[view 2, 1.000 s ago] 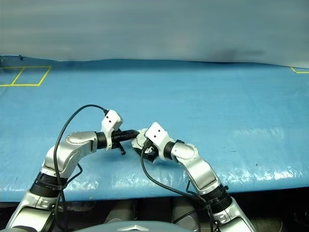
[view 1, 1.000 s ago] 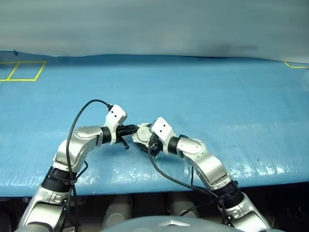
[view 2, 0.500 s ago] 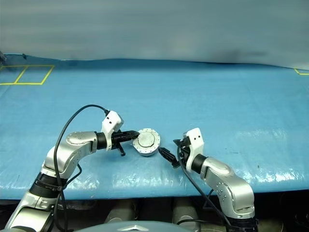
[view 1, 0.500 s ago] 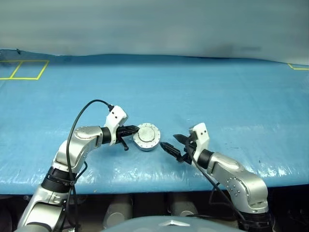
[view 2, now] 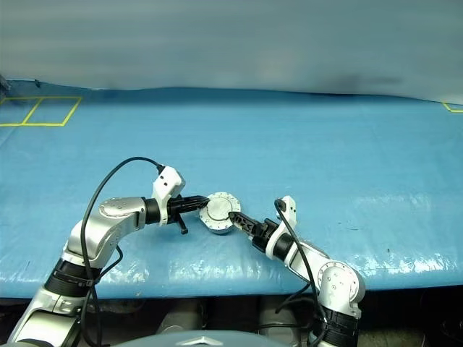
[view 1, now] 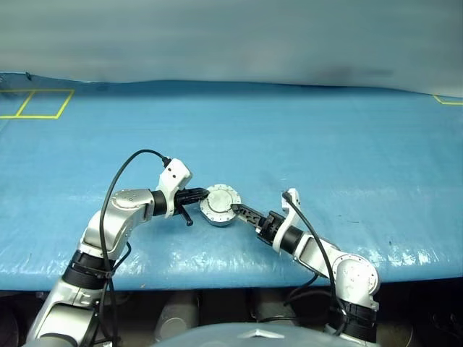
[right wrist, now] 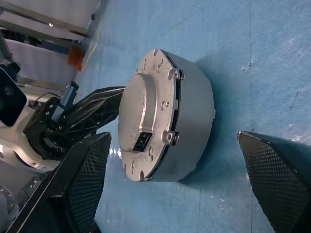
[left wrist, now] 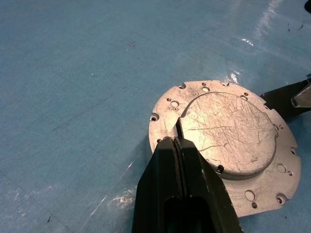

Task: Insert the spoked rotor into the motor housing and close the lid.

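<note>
I expect the lid to stay in place and come along when I lift the motor housing, because the lid's tabs line up with the housing's notches.
The motor housing sits on the blue table as a grey puck, with the lid seated flat on top of it. The spoked rotor is hidden. My left gripper is shut, and its fingertips rest on the lid's flange at the left edge. My right gripper comes in low from the right and is open. Its mesh-padded fingers are spread wide, and the housing lies just ahead between them, untouched.
Blue sheeting covers the table, whose front edge runs just below both arms. Yellow tape squares mark the far left corner, and another yellow mark lies at the far right. A black cable loops over my left forearm.
My right gripper lifted off the top of the lidded housing, swung away to the right and rolled over. It now points at the housing's side from low down. The left gripper stayed put.
</note>
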Controlling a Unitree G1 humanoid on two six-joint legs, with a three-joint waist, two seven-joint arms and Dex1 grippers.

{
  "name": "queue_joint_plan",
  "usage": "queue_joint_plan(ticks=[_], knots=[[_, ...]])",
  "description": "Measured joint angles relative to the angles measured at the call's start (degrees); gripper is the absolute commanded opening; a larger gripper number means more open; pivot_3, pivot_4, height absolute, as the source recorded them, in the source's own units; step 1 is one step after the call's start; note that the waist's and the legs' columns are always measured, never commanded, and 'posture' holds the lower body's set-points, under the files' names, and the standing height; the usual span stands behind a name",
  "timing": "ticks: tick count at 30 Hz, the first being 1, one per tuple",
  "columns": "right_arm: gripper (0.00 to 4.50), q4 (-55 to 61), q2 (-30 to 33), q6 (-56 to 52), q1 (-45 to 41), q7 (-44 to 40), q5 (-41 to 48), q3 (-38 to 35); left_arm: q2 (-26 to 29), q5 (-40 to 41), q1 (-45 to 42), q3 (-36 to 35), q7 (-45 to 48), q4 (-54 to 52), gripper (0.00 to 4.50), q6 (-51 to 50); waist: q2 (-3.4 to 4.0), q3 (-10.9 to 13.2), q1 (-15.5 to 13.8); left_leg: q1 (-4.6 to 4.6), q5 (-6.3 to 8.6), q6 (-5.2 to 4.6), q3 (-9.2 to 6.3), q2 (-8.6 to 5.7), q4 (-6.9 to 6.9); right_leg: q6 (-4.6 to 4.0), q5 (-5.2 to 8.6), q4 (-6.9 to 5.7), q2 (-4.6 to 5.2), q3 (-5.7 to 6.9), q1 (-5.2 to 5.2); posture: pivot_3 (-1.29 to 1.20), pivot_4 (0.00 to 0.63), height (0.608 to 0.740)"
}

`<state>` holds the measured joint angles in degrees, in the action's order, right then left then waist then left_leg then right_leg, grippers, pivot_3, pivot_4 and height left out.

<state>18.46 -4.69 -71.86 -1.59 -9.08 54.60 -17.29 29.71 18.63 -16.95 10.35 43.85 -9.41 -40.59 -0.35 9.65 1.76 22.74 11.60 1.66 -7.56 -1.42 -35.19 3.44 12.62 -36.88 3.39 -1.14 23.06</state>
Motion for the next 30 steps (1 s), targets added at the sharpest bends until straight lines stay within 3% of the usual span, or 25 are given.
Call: queue_joint_plan(ticks=[13,23,26,30], knots=[[4.41,-7.12,-0.11,0.85,-0.6,11.31,16.67,-0.8,0.01,0.0,0.36,-0.5,0.02,-0.08,0.0,-0.08,0.03,-0.04,0.38,-0.02,0.0,-0.01,0.01,0.02,0.0,-0.02,0.01,-0.01,-0.01,0.0,-0.02,0.0,0.15,0.74],[4.41,-11.42,0.04,5.68,-1.84,15.4,22.68,4.03,-0.02,0.0,0.37,-0.51,0.02,-0.16,0.0,-0.08,0.05,-0.02,0.39,0.05,0.0,-0.03,0.01,0.01,0.0,-0.01,0.01,0.01,-0.01,0.0,0.04,0.0,0.15,0.74],[3.81,-12.49,0.06,6.73,-1.72,15.79,23.54,4.28,0.0,-0.02,0.38,-0.59,0.0,-0.16,0.0,-0.13,0.05,-0.02,0.44,0.04,0.0,-0.03,0.01,0.02,-0.01,-0.02,0.01,-0.02,-0.03,0.0,0.06,0.0,0.15,0.74],[2.51,-13.8,0.08,8.15,-0.91,16.58,24.42,4.49,0.02,-0.04,0.4,-0.67,0.0,-0.16,0.0,-0.16,0.06,-0.02,0.43,0.12,0.0,-0.04,0.02,0.02,-0.01,-0.02,0.01,-0.03,-0.03,-0.01,0.12,0.0,0.15,0.74]])
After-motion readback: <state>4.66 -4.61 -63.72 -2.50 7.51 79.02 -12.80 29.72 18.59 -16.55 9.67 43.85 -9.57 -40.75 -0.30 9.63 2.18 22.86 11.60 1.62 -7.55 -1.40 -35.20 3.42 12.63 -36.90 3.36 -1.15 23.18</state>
